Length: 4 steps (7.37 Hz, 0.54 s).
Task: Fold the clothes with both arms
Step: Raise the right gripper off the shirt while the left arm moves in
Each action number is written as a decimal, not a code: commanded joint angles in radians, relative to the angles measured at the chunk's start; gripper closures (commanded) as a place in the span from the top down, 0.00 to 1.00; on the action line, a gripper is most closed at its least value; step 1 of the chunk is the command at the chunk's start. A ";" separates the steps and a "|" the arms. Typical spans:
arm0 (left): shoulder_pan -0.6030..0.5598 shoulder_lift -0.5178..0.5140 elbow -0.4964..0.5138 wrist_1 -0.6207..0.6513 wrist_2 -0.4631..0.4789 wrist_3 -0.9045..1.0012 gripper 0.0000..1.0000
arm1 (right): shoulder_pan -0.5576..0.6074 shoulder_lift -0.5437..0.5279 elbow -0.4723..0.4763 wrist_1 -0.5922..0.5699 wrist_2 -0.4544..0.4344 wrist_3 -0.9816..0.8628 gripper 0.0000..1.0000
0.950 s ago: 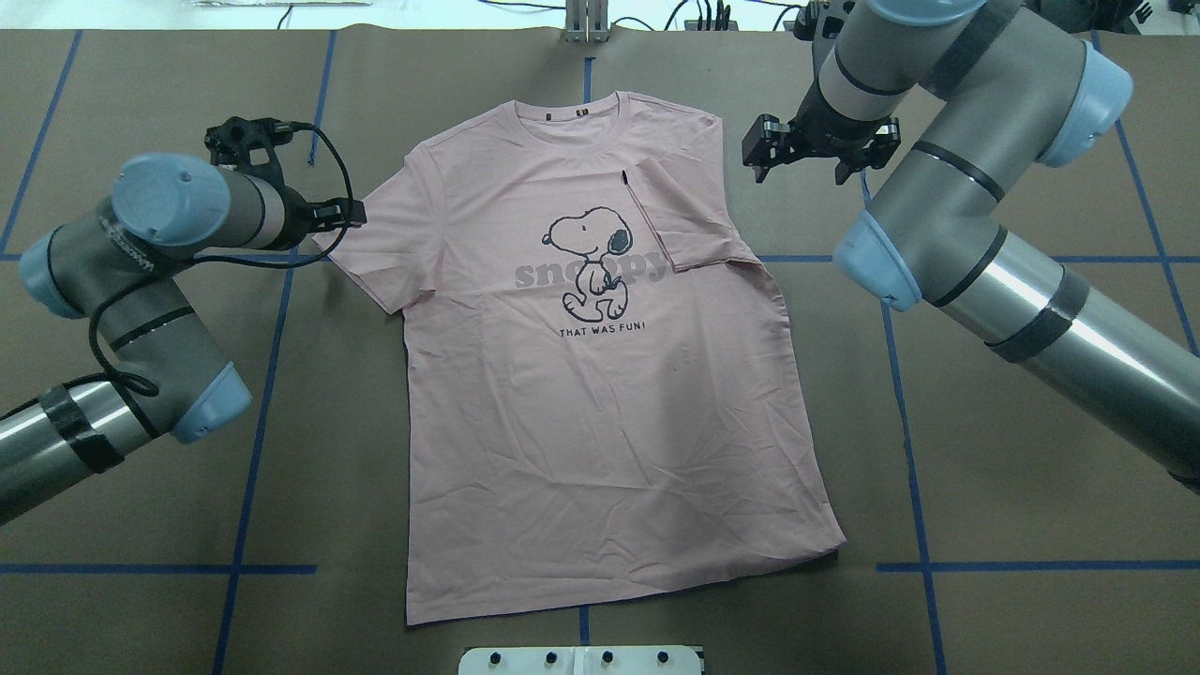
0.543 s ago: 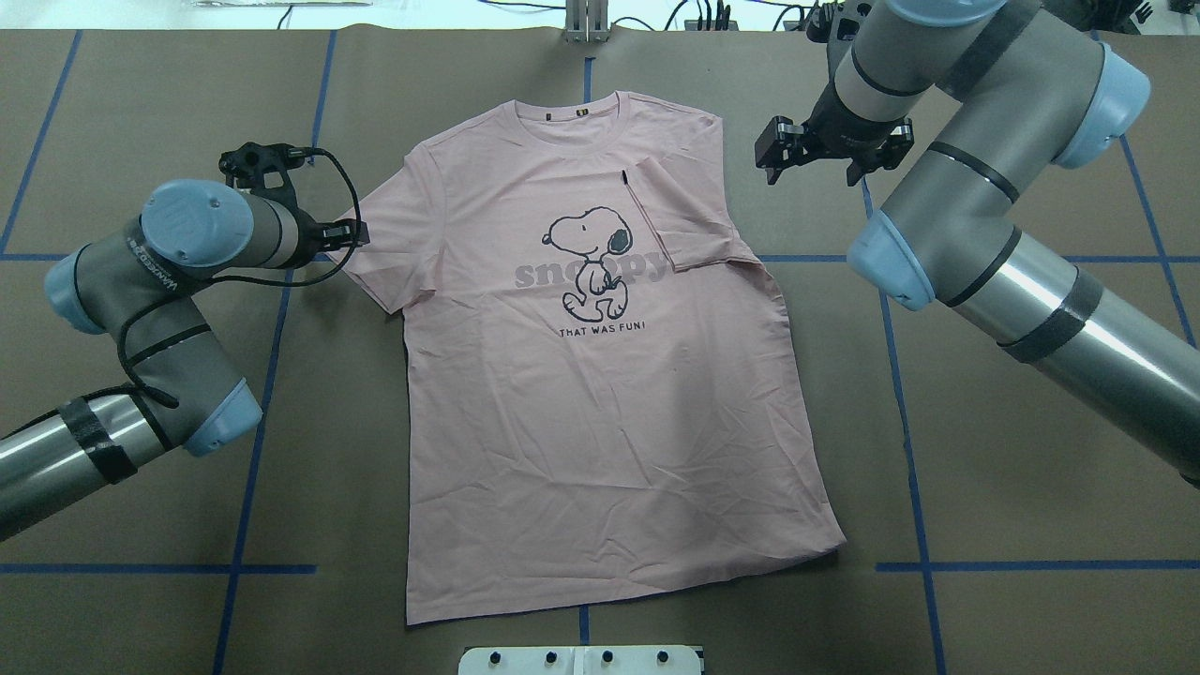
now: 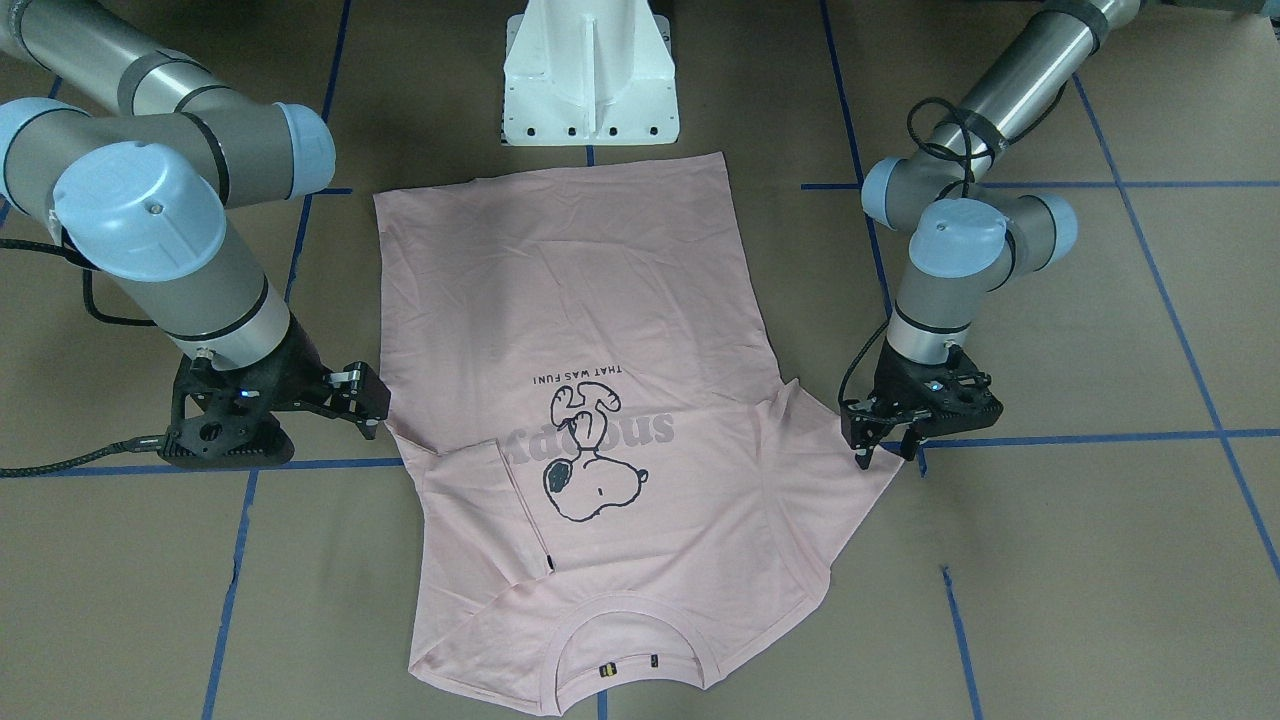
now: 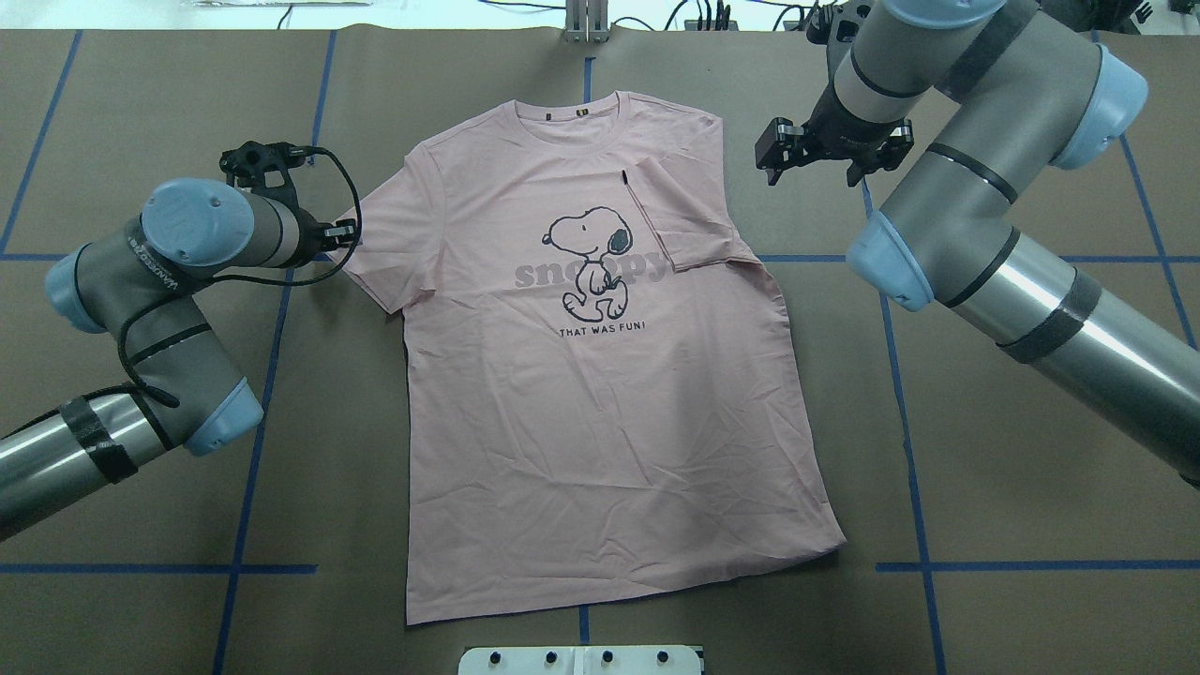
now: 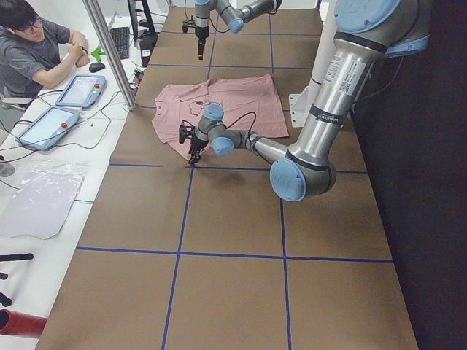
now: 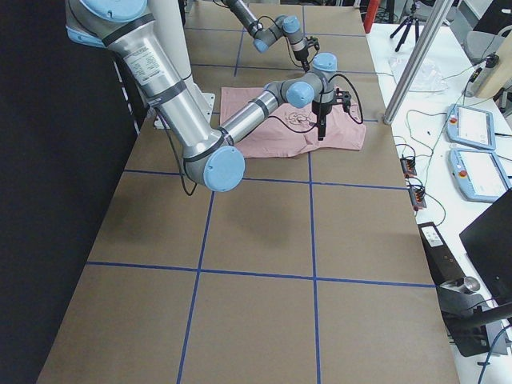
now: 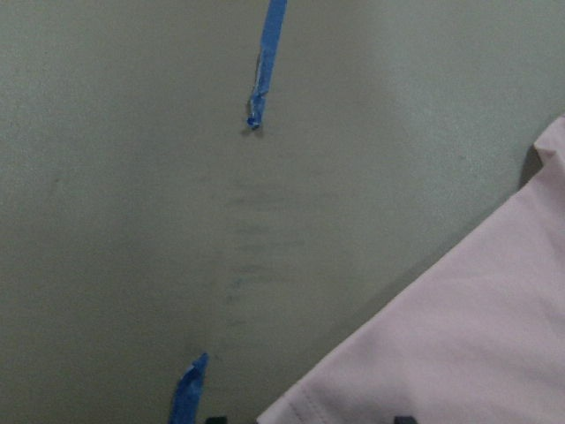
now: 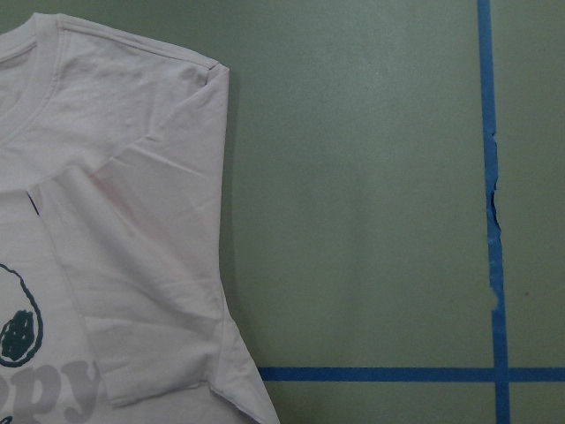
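The spread sleeve (image 3: 828,474) is lying flat past its curved seam (image 3: 771,498). The sleeve will fold over at that seam and the body will stay in place when I carry the sleeve in.
The pale pink T-shirt (image 4: 600,394) lies flat and print up on the brown table, collar at the far side; it also shows in the front view (image 3: 580,300). The sleeve on my right side is folded in over the chest (image 4: 680,220). The other sleeve is spread out. My left gripper (image 4: 345,232) is low at that sleeve's outer edge, open, and the sleeve corner (image 7: 459,353) lies between its fingers (image 3: 862,458). My right gripper (image 4: 812,169) is open and empty, off the shirt beside the right shoulder, above bare table.
The white pedestal (image 3: 590,70) stands at the shirt's hem end. Blue tape lines (image 4: 272,319) cross the brown table cover. An operator (image 5: 36,51) sits with tablets at a white side table beyond the far edge.
My left gripper has moved toward me along the sleeve edge and closer to the sleeve. My right gripper has drifted a little further away from the shirt. The shirt has not moved.
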 commanded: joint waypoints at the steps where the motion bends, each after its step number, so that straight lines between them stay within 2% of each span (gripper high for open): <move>1: -0.002 -0.016 -0.002 0.003 0.000 0.000 0.00 | -0.001 -0.002 -0.003 0.001 -0.001 -0.001 1.00; 4: -0.008 -0.036 -0.071 0.039 -0.011 -0.011 0.00 | -0.003 -0.006 -0.006 0.001 -0.004 -0.001 1.00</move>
